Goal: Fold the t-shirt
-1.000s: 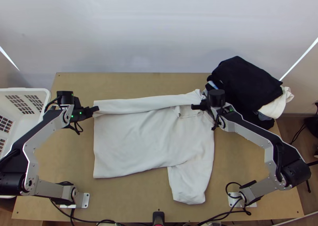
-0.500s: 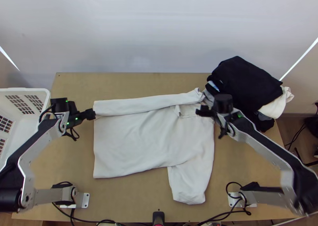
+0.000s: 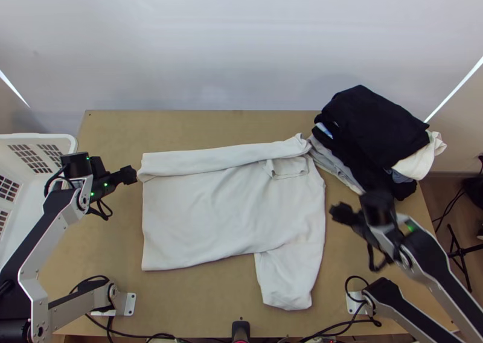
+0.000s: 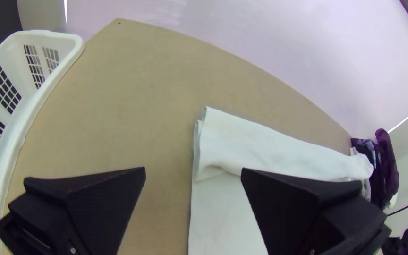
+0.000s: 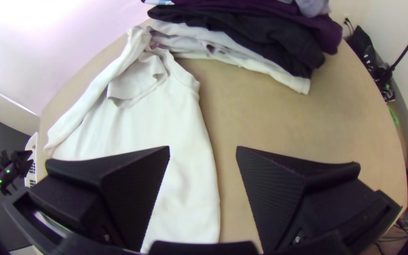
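The sleeve (image 3: 288, 279) should trail behind and still poke past the shirt's folded edge when I fold the shirt's near side over, because it sticks out (image 3: 258, 257) past the shirt's body.
My left gripper (image 3: 128, 175) is just off the left end of the folded strip in the top view. The white t-shirt (image 3: 229, 210) lies spread, its far long side folded over in a strip, with a sleeve sticking out toward the near edge. To the right of the shirt is my right gripper (image 3: 342, 214), clear of the cloth. In the left wrist view the left gripper (image 4: 193, 172) is open beside the shirt's folded corner (image 4: 232, 137). The right gripper (image 5: 203, 150) is open near the shirt's edge (image 5: 185, 141) in the right wrist view.
A pile of dark and light clothes (image 3: 374, 125) sits at the table's far right. A white basket (image 3: 66, 142) stands at the left edge. Bare wood of the table (image 3: 205, 128) shows beyond the shirt.
Both grippers have moved off the shirt, the left one to the left, the right one to the right and toward the near edge. The folded strip has stayed in place.
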Tool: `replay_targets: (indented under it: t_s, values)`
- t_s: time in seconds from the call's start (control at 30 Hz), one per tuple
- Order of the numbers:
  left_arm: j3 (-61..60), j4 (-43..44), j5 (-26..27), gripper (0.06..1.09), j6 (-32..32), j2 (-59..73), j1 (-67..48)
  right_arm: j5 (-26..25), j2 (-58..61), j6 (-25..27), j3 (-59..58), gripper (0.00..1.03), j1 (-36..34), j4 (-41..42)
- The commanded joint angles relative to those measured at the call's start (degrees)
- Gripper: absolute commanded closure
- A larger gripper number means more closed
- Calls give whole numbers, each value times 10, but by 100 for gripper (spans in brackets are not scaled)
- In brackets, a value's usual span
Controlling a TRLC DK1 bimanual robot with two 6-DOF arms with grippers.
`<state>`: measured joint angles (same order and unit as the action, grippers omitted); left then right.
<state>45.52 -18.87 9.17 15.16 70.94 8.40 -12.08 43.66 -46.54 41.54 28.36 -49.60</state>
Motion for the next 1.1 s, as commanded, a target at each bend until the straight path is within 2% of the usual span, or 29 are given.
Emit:
replay_targets:
  t_s: [0.0, 0.17, 0.27, 0.4, 0.57, 0.7, 0.73, 0.83, 1.0, 1.07]
  values:
    - [5, -18, 0, 10, 22, -8, -4, -1, -128, -55, -70, 37, 6, -95]
    - [3, -26, -2, 10, 31, -7, -9, 28, -113, -55, -90, 38, 1, -101]
    - [0, -26, -9, 10, 38, -6, -16, 74, -65, -54, -90, 37, -1, -109]
    - [0, -25, -16, 10, 47, -5, -23, 144, 6, -25, -89, 37, -26, -103]
    - [4, -25, -21, 10, 53, -4, -24, 191, 73, -5, -91, 38, -23, -76]
    - [4, -25, -24, 10, 54, -1, -23, 195, 127, 5, -84, 63, -8, -45]
    - [4, -25, -24, 10, 55, 2, -23, 196, 134, 11, -84, 66, -1, -43]
    - [4, -25, -26, 10, 59, 6, -29, 203, 143, 15, -92, 66, 22, -23]
    - [13, -23, -35, 10, 71, 17, -43, 215, 187, 24, -101, 65, 23, -13]
    - [17, -22, -37, 10, 73, 20, -50, 221, 201, 24, -100, 60, 23, -8]
